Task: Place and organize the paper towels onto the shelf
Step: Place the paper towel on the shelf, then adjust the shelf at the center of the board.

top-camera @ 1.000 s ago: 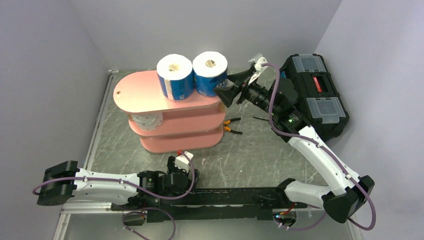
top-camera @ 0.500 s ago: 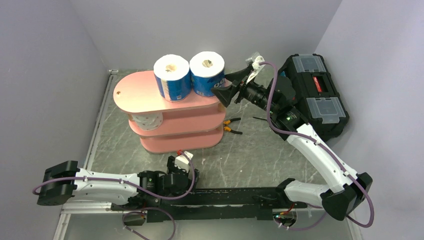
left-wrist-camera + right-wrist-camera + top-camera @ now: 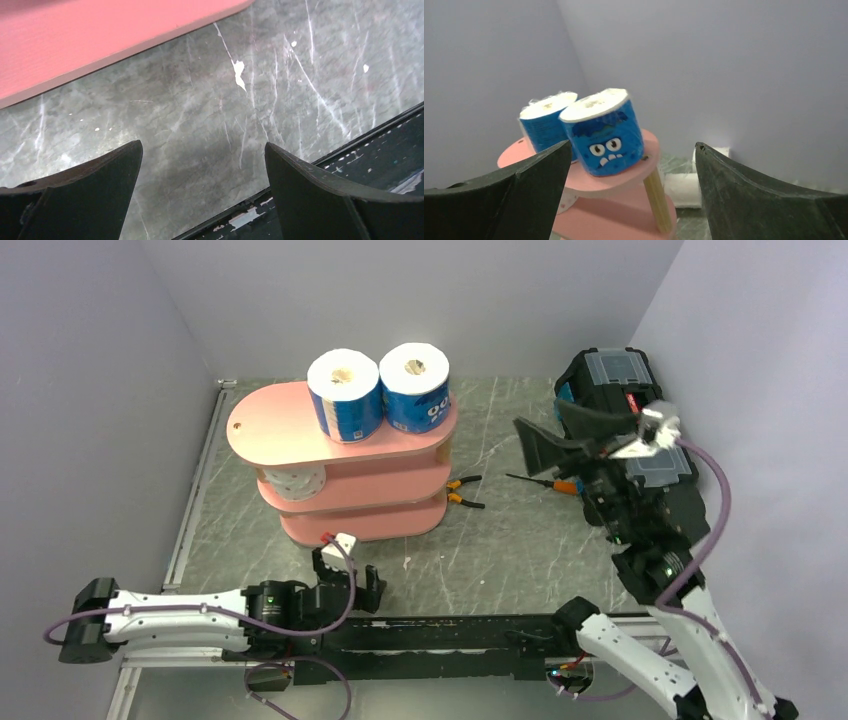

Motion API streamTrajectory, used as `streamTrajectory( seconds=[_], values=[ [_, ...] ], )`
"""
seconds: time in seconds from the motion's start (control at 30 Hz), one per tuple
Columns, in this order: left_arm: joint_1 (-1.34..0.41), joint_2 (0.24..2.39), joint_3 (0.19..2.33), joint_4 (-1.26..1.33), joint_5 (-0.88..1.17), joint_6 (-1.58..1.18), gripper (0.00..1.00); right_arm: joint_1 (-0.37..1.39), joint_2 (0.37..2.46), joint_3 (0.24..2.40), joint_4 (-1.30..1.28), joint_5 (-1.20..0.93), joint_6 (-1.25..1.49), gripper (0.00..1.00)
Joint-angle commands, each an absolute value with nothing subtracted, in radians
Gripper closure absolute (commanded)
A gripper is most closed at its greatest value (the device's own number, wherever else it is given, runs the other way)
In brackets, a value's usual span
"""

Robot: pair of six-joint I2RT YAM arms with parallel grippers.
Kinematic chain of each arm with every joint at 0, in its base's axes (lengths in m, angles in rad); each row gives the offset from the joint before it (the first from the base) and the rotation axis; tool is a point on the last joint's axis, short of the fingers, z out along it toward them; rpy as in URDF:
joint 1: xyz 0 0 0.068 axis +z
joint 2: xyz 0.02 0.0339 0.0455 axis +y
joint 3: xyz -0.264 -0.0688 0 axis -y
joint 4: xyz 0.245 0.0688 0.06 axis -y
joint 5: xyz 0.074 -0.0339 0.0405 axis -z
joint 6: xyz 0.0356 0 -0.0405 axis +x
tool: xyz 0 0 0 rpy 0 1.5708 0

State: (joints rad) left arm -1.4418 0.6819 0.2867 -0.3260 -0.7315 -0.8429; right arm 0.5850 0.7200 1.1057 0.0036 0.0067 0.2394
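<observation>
The pink shelf keeps my left gripper from the white rolls (image 3: 683, 190) behind it, so I should first use my right gripper to push the shelf's end (image 3: 444, 454) aside.
The pink three-tier shelf (image 3: 290, 430) stands at the back left. Two blue-wrapped rolls (image 3: 346, 397) (image 3: 417, 388) stand upright side by side on its top board. A speckled white roll (image 3: 292, 482) sits on the middle tier at the left end. My right gripper (image 3: 562, 438) is open and empty, raised well to the right of the shelf. Its wrist view (image 3: 633, 144) faces the blue rolls (image 3: 605, 132) and shelf (image 3: 624, 181), with white rolls (image 3: 683, 189) on the floor behind. My left gripper (image 3: 345, 575) is open and empty, low over the table before the shelf (image 3: 60, 45).
A black toolbox (image 3: 655, 455) sits at the back right, behind my right arm. Orange-handled pliers (image 3: 462, 490) and a screwdriver (image 3: 540, 482) lie on the table between shelf and toolbox. Walls close in on the left, back and right.
My right gripper has left the right blue roll and pulled back to the right, away from the shelf. Both blue rolls sit slightly further left. My left arm has drawn back a little.
</observation>
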Motion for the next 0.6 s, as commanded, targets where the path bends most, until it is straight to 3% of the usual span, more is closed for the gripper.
streamTrajectory(
  seconds=[0.0,0.23,0.57],
  values=[
    [-1.448,0.564,0.306,-0.496,-0.811,-0.97,0.01,0.58,0.618,0.937,-0.085,0.245,0.361,0.06],
    [-1.448,0.526,0.41,-0.761,-0.857,-1.111,0.01,0.581,0.532,0.625,-0.072,0.353,0.594,0.08],
    [-1.45,0.622,0.398,-0.729,-0.787,-1.153,0.01,0.55,0.83,0.557,0.066,0.343,0.788,0.13]
  ],
)
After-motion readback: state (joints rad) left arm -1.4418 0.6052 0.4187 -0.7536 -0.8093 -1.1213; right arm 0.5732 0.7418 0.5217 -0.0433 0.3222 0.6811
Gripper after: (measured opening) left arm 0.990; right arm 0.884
